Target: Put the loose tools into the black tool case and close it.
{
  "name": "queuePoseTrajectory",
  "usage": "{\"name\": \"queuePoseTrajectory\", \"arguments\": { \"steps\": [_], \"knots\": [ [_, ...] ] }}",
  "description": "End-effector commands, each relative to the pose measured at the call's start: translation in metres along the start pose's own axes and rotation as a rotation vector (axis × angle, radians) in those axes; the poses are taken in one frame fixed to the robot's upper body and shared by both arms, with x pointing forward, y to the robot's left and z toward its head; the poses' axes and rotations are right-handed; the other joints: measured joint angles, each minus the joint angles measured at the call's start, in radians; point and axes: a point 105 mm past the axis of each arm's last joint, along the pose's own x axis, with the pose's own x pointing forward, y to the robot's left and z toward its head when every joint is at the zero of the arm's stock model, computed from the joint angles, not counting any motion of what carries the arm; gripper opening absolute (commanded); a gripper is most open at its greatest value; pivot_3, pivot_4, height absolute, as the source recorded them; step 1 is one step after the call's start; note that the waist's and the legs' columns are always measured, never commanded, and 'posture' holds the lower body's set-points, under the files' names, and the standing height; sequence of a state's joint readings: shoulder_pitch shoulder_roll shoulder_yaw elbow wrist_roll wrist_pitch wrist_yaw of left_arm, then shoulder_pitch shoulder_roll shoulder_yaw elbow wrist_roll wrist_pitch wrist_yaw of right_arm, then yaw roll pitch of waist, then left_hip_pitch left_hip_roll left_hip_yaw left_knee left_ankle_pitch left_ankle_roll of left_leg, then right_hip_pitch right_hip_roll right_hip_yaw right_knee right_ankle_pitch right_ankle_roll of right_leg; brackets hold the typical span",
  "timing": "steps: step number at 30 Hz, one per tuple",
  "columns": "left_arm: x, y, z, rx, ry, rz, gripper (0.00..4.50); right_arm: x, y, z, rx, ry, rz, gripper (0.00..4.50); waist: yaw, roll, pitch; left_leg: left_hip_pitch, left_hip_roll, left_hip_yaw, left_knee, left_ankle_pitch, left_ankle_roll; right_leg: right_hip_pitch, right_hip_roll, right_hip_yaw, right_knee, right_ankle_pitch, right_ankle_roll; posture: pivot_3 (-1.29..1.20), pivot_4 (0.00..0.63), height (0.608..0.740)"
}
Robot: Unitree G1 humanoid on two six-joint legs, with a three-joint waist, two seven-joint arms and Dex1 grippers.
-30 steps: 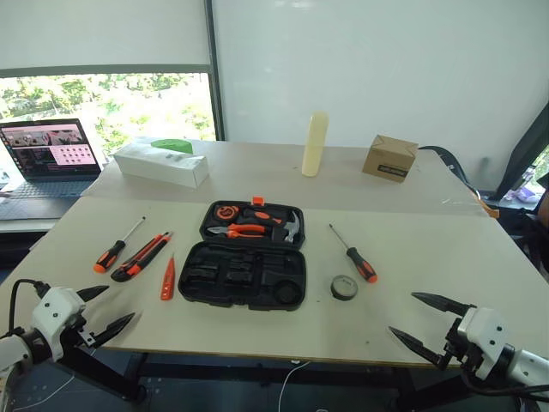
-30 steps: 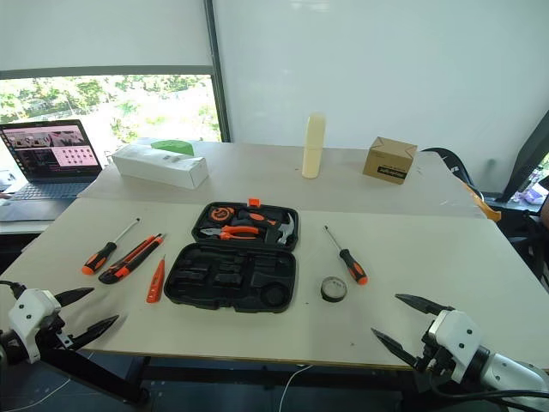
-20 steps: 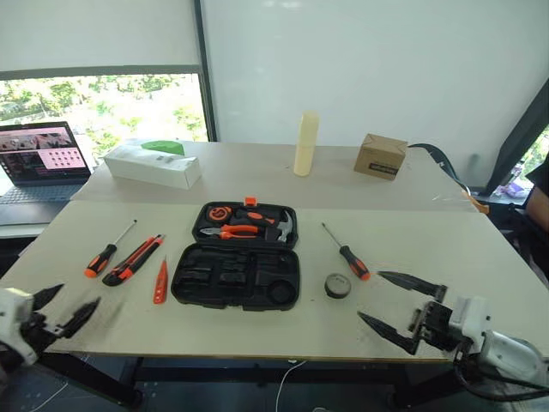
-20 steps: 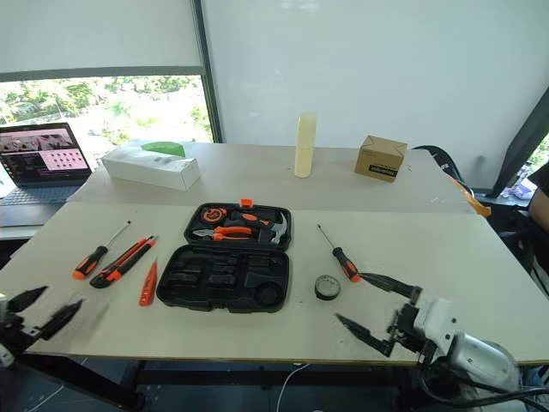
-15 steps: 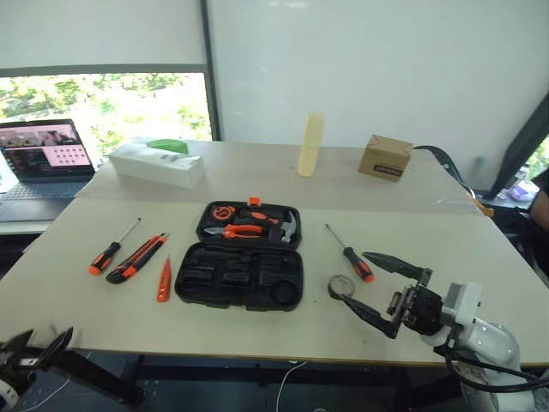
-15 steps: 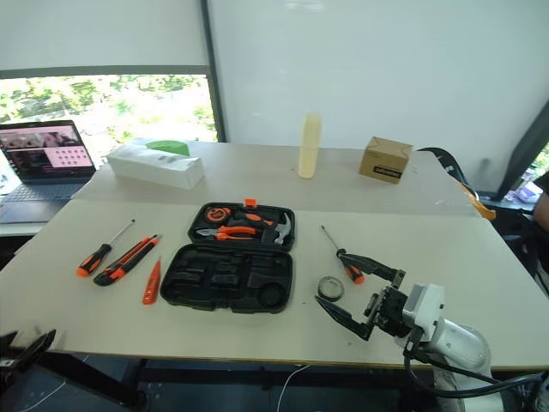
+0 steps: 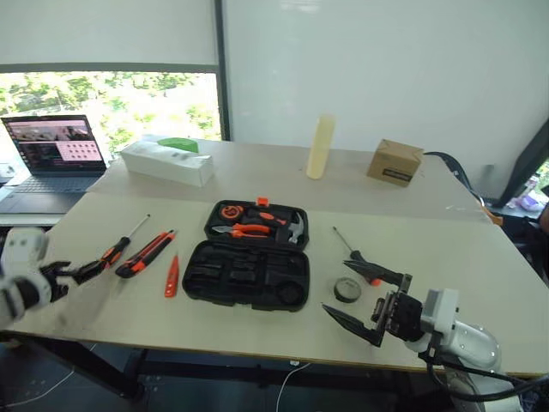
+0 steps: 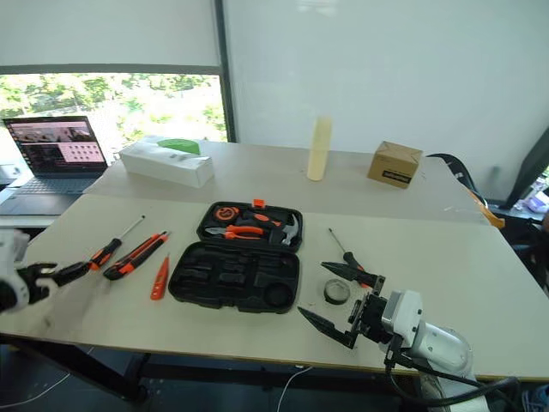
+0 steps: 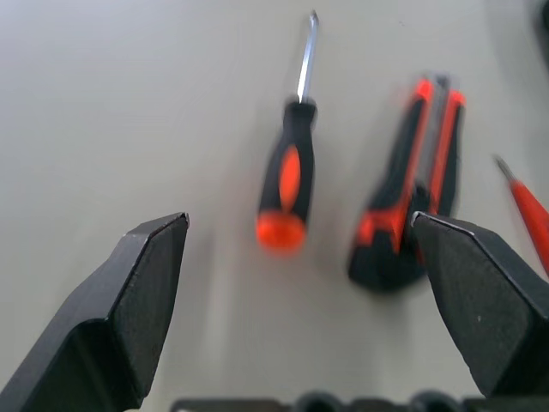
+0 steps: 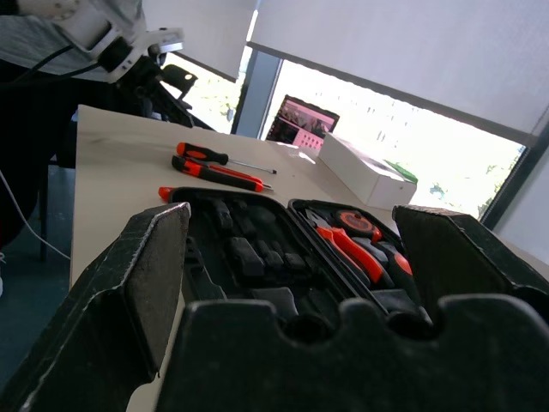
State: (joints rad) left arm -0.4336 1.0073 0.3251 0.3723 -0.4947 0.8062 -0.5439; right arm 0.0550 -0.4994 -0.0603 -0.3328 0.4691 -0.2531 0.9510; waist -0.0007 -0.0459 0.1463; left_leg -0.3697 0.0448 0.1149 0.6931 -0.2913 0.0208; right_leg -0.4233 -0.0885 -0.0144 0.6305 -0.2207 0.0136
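Note:
My gripper will lower the second screwdriver (image 7: 356, 256) into the black tool case. The tool case's near half shows empty moulded slots (image 7: 243, 264), so the screwdriver will come to rest flat among them.
The black tool case (image 7: 249, 273) lies open at the table's middle, its far half holding orange pliers and a hammer. Left of it lie a screwdriver (image 7: 120, 246), the utility knife (image 7: 146, 254) and a slim orange tool (image 7: 171, 277). To its right are a second screwdriver (image 7: 358, 257) and a black tape roll (image 7: 346, 290). My left gripper (image 7: 86, 271) is open just short of the left screwdriver's handle (image 9: 287, 184), with the knife (image 9: 412, 206) beside it. My right gripper (image 7: 335, 286) hangs open over the near edge, by the tape roll, pointing towards the case (image 10: 257, 249).
A laptop (image 7: 56, 146) sits on a side table at far left. Along the back of the table (image 7: 446, 249) stand a white box (image 7: 167, 163), a cream bottle (image 7: 321, 148) and a brown cardboard box (image 7: 395, 163). Dark gear stands off the table's right side.
My left gripper moved forward from the table's near left corner to the left screwdriver. My right gripper swung left from the right front corner to beside the tape roll. The camera shifted slightly.

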Motion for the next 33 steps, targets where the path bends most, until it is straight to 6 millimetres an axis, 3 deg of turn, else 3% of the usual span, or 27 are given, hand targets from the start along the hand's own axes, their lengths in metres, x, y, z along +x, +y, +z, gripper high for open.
{"name": "queuePoseTrajectory", "arguments": {
  "steps": [1, 6, 9, 14, 16, 17, 20, 23, 25, 28, 31, 33],
  "knots": [
    [0.022, 0.005, 0.005, 0.015, 0.069, 0.020, 4.50, 0.000, -0.002, 0.005, -0.026, -0.010, -0.012, 4.41, -0.005, 0.000, 0.000, -0.001, 0.000, 0.001, 0.000, 0.000, 0.000, 0.000, 0.001, -0.001, 0.000, 0.000, 0.000, 0.00, 0.150, 0.740],
    [0.045, 0.001, -0.003, 0.049, 0.151, -0.007, 4.50, -0.002, -0.001, 0.005, -0.031, 0.000, -0.012, 4.41, -0.010, 0.000, 0.001, -0.002, 0.002, 0.004, 0.000, 0.001, -0.003, -0.001, 0.005, -0.001, -0.001, -0.001, -0.001, 0.00, 0.150, 0.740],
    [0.053, -0.004, -0.001, 0.068, 0.179, -0.003, 3.81, -0.005, -0.003, 0.006, -0.045, 0.013, -0.030, 4.50, -0.009, -0.002, 0.002, -0.003, 0.002, 0.004, 0.000, 0.001, -0.002, -0.001, 0.005, -0.001, -0.001, -0.001, -0.001, 0.00, 0.150, 0.740],
    [0.050, 0.003, -0.004, 0.061, 0.201, -0.005, 1.94, -0.010, -0.004, 0.006, -0.051, 0.029, -0.064, 4.50, -0.009, -0.002, 0.002, -0.005, 0.002, 0.004, 0.001, 0.000, -0.001, -0.002, 0.004, -0.001, -0.001, -0.001, -0.001, 0.00, 0.150, 0.740],
    [0.048, 0.006, 0.005, 0.036, 0.137, -0.013, 1.06, -0.014, -0.004, 0.005, -0.052, 0.041, -0.078, 4.50, -0.007, -0.002, 0.002, -0.005, 0.003, 0.004, 0.001, 0.000, -0.001, -0.002, 0.004, -0.001, -0.001, -0.001, -0.001, 0.00, 0.150, 0.740],
    [0.047, 0.003, 0.018, 0.034, 0.055, -0.052, 0.93, -0.016, -0.003, 0.004, -0.052, 0.049, -0.084, 4.50, -0.007, -0.002, 0.002, -0.005, 0.003, 0.004, 0.001, 0.000, -0.001, -0.002, 0.004, -0.002, -0.001, -0.001, -0.001, 0.00, 0.150, 0.740],
    [0.033, -0.031, 0.069, 0.139, -0.252, -0.333, 0.89, -0.024, -0.005, 0.003, -0.059, 0.079, -0.102, 4.50, -0.004, -0.005, 0.003, -0.007, 0.003, 0.003, 0.002, 0.000, -0.001, -0.003, 0.004, -0.003, -0.001, -0.001, -0.001, 0.00, 0.150, 0.740],
    [0.013, -0.076, 0.091, 0.296, -0.387, -0.641, 0.89, -0.032, -0.008, 0.004, -0.069, 0.103, -0.120, 4.50, 0.006, -0.005, 0.003, -0.013, 0.004, 0.002, 0.005, 0.003, -0.005, -0.006, 0.003, -0.006, 0.000, -0.001, -0.001, 0.00, 0.150, 0.740],
    [0.006, -0.112, 0.085, 0.474, -0.341, -0.841, 0.89, -0.040, -0.010, 0.006, -0.073, 0.126, -0.128, 4.50, 0.012, -0.005, 0.004, -0.015, 0.003, 0.003, 0.007, 0.004, -0.007, -0.006, 0.003, -0.005, -0.001, -0.001, 0.000, 0.00, 0.150, 0.740],
    [0.012, -0.152, 0.067, 0.714, -0.210, -0.989, 0.89, -0.047, -0.013, 0.008, -0.073, 0.154, -0.138, 4.50, 0.018, -0.003, 0.003, -0.013, 0.001, 0.002, 0.007, 0.003, -0.005, -0.003, 0.002, -0.005, -0.001, -0.001, 0.001, 0.00, 0.150, 0.740],
    [0.032, -0.181, 0.051, 1.023, -0.133, -0.974, 0.89, -0.049, -0.013, 0.009, -0.071, 0.162, -0.142, 4.50, 0.016, -0.003, 0.003, -0.011, 0.000, 0.002, 0.008, -0.001, 0.002, -0.001, 0.002, -0.004, -0.001, -0.001, 0.002, 0.00, 0.150, 0.740],
    [0.042, -0.198, 0.048, 1.128, -0.126, -0.976, 0.89, -0.047, -0.011, 0.010, -0.070, 0.160, -0.141, 4.50, 0.014, -0.003, 0.003, -0.012, 0.000, 0.001, 0.009, -0.001, 0.002, -0.002, 0.002, -0.004, -0.001, 0.000, 0.002, 0.00, 0.150, 0.740]
  ]
}}
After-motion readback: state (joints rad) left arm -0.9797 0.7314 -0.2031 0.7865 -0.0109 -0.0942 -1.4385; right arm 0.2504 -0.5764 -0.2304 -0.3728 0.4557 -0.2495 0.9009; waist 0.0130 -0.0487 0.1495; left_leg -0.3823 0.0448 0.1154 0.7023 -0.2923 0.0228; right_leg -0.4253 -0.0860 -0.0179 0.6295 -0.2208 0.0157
